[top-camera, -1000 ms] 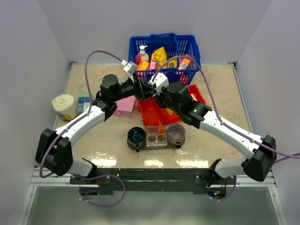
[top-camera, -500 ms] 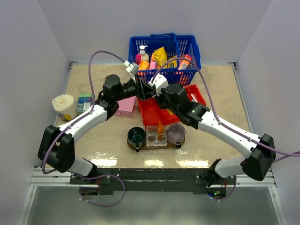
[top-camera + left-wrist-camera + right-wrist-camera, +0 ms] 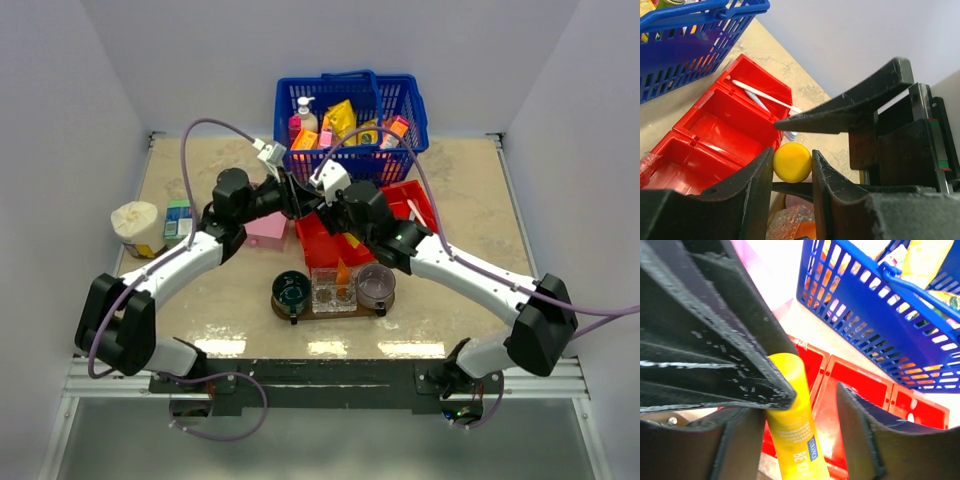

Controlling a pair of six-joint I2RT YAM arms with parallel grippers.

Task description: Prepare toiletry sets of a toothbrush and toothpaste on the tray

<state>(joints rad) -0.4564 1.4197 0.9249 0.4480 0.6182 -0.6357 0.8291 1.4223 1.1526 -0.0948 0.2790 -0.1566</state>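
I should move my right gripper back and pinch the yellow tube's flat end with it, because its open fingers crowd my left gripper at the yellow tube's cap.
My left gripper is shut on the yellow cap end of a toothpaste tube. It holds the tube in the air over the left end of the red bin. In the right wrist view the tube lies between my open right gripper's fingers, against the left one and apart from the right one. In the top view the two grippers meet, left and right. A white toothbrush lies in the bin's far compartment. The brown tray lies near the table's front, with an orange tube standing in it.
The tray carries a dark green cup, a clear holder and a purple-tinted cup. A blue basket of goods stands at the back. A pink box, a teal box and a white roll are on the left.
Both wrists have shifted a little to the left and stayed together over the red bin. The left gripper has kept hold of the tube.
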